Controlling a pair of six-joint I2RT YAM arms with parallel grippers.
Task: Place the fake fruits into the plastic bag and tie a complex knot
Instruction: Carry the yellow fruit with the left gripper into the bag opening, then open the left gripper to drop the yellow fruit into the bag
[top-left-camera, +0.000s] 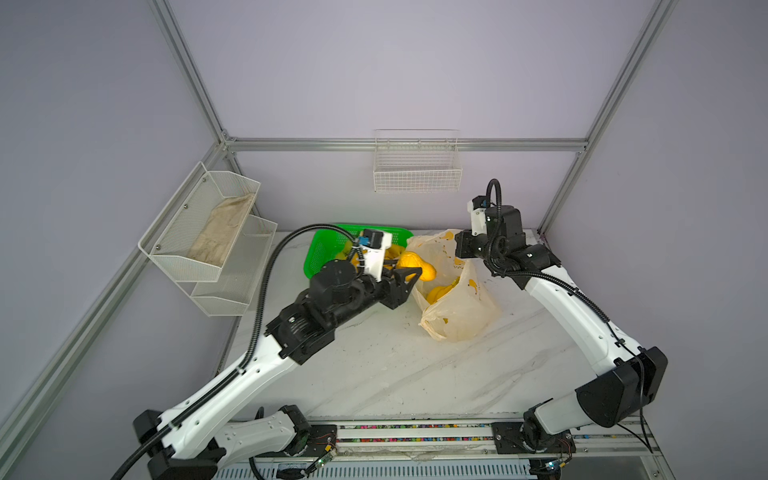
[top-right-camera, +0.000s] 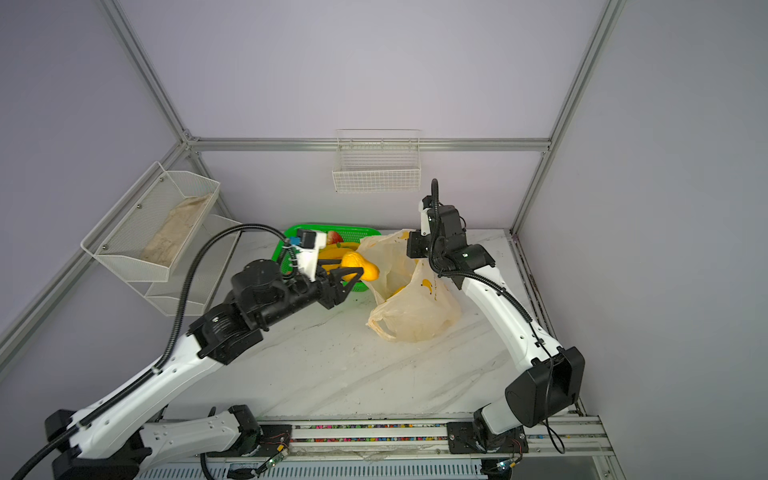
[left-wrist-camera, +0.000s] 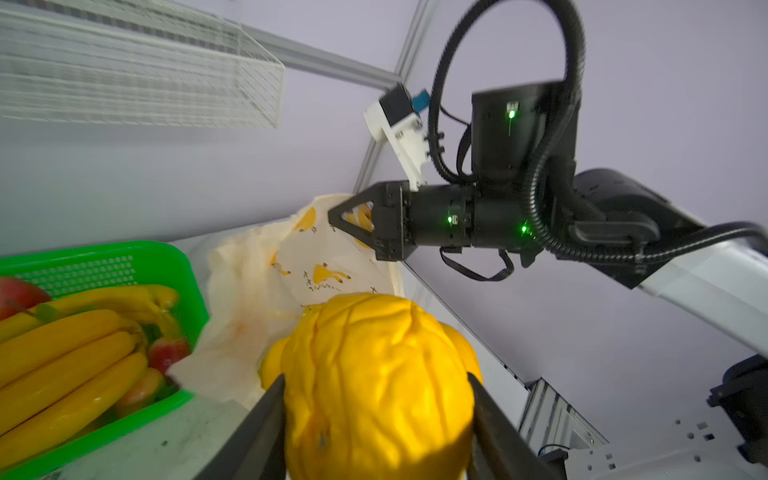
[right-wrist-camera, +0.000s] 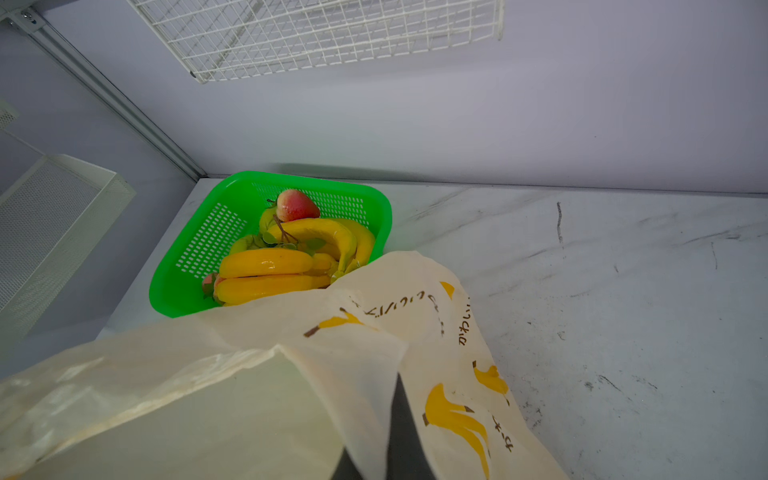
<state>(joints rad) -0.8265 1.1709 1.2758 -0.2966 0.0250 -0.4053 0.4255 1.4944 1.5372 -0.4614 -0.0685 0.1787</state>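
Observation:
My left gripper should keep bringing the pear in until it hangs over the bananas inside (top-left-camera: 441, 291), since my right gripper holds the bag's opening (top-left-camera: 444, 269) open beside the pear.
My left gripper (top-left-camera: 409, 266) (top-right-camera: 353, 267) (left-wrist-camera: 376, 378) is shut on an orange-yellow wrinkled pear (top-left-camera: 428, 270) (top-right-camera: 370, 270) (left-wrist-camera: 374, 332) and holds it in the air at the mouth of the plastic bag (top-left-camera: 457, 307) (top-right-camera: 415, 316) (left-wrist-camera: 257, 266) (right-wrist-camera: 208, 395). My right gripper (top-left-camera: 459, 249) (top-right-camera: 411, 249) (left-wrist-camera: 332, 216) (right-wrist-camera: 395, 382) is shut on the bag's far rim and holds it up. Yellow bananas (top-left-camera: 440, 291) (top-right-camera: 399, 291) lie inside the bag. More fake fruits sit in the green basket (top-left-camera: 320, 249) (left-wrist-camera: 104, 253) (right-wrist-camera: 174, 291): banana bunches (left-wrist-camera: 62, 353) (right-wrist-camera: 266, 264) and a red apple (right-wrist-camera: 295, 205) (top-right-camera: 333, 237).
The green basket stands against the back wall, touching the bag's left side. A white wire basket (top-left-camera: 417, 166) hangs on the back wall. A white mesh shelf (top-left-camera: 174, 257) on the left wall holds a beige cloth (top-left-camera: 220, 232). The marble table (top-left-camera: 395, 365) stretches in front of the bag.

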